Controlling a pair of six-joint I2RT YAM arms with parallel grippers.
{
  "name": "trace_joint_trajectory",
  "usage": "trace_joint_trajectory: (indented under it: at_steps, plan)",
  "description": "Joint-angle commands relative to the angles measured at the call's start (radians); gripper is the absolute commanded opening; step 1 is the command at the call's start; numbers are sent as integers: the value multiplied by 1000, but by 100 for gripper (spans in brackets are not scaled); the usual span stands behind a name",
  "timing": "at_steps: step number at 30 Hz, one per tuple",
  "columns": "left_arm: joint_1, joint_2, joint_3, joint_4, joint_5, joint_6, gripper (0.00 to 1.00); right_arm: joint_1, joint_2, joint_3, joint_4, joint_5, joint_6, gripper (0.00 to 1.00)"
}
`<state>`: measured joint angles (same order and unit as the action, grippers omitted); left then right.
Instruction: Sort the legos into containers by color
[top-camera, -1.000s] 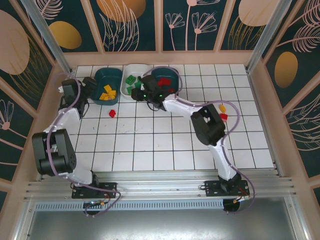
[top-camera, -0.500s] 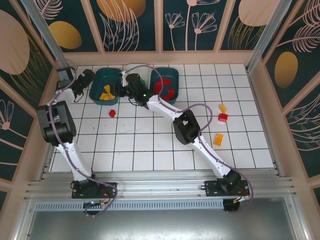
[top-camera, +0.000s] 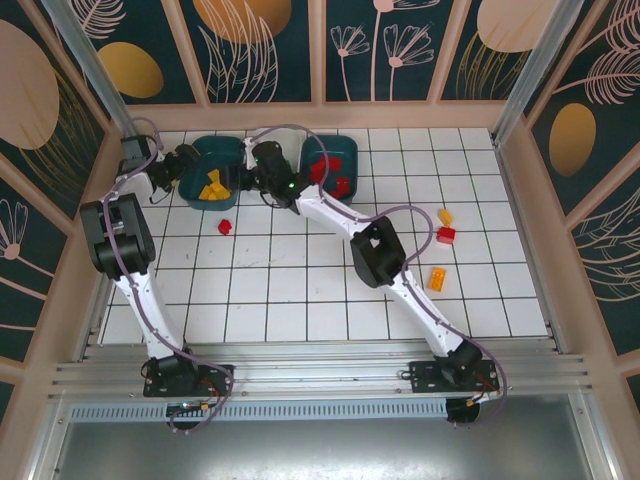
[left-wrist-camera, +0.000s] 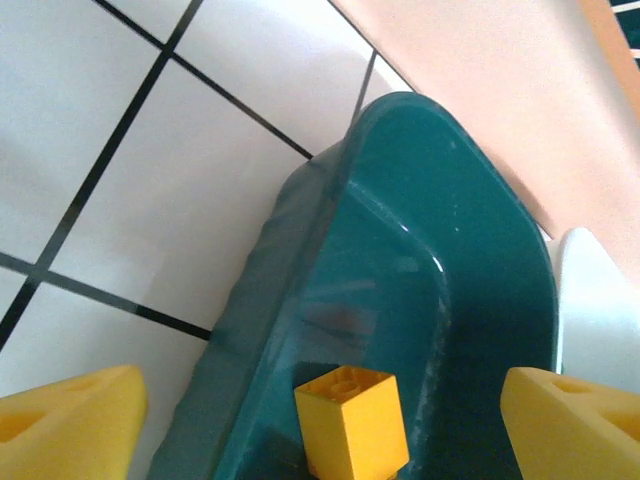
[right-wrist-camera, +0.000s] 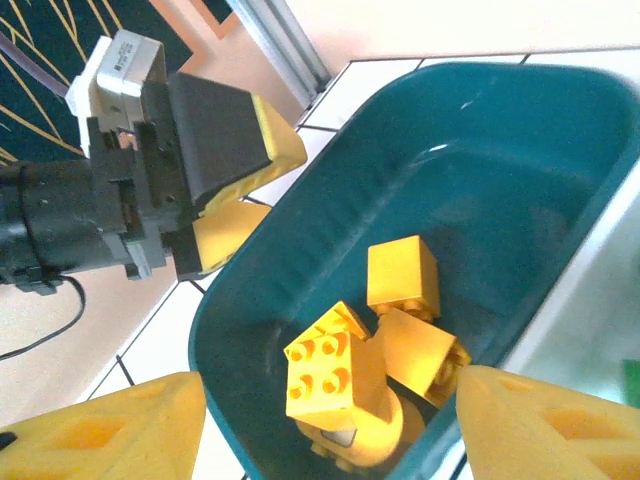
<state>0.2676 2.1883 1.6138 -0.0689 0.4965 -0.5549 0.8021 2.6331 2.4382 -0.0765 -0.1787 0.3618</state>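
Observation:
The yellow legos' container (top-camera: 213, 173) stands at the far limit of my right gripper's reach. Next, I push the container's outside (top-camera: 184, 191) toward the middle with my left gripper.
Several yellow legos (top-camera: 212, 184) lie in the left dark teal container (top-camera: 222, 150); the right wrist view shows them piled (right-wrist-camera: 350, 385) in that tub (right-wrist-camera: 480, 150). My right gripper (right-wrist-camera: 330, 435) hangs open above the pile, at the tub's right side (top-camera: 252, 168). My left gripper (top-camera: 192, 165) is open at the tub's left rim, its fingers (right-wrist-camera: 235, 150) beside the wall. One yellow brick (left-wrist-camera: 352, 420) stands inside the tub (left-wrist-camera: 420, 250) between them. Red legos (top-camera: 335, 180) lie in the right teal container (top-camera: 345, 145). The white container (top-camera: 292, 148) is largely hidden by my right arm.
Loose bricks lie on the tiled floor: a red one (top-camera: 225, 226) in front of the left tub, and a yellow one (top-camera: 444, 216), a red one (top-camera: 446, 234) and an orange one (top-camera: 437, 279) at the right. The pink back wall (left-wrist-camera: 520, 90) runs close behind the tubs.
My right gripper has swung left from over the white and red tubs to the yellow tub. My left arm has stretched out, and its gripper has reached that tub's left rim.

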Motion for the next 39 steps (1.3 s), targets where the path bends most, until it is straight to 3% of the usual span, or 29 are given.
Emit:
trace_joint_trajectory:
  at_steps: [1, 8, 12, 18, 25, 29, 36, 39]
  plan:
    - [-1, 32, 56, -5, 59, 50, 89, -35, -231, -172, -61, 123, -45, 67]
    - [-36, 104, 180, -88, 108, 152, 86, -214, -681, -893, 164, 177, 16, 67]
    - [-82, 101, 186, -100, 101, 182, 86, -316, -845, -1109, 127, 271, 12, 67]
    - [-112, 79, 83, -44, 107, 144, 86, -482, -1063, -1386, 118, 300, 43, 68]
    - [-168, -12, -83, 71, 89, 79, 85, -645, -1223, -1561, 20, 398, 143, 72]
    - [-182, -52, -131, 106, 62, 58, 88, -682, -1255, -1643, -10, 479, 171, 78]
    - [-181, -217, -206, 110, -167, -2, 96, -702, -1158, -1669, -72, 557, 171, 85]
    - [-180, -345, -277, 116, -289, -50, 98, -722, -1114, -1674, -50, 514, 150, 85]
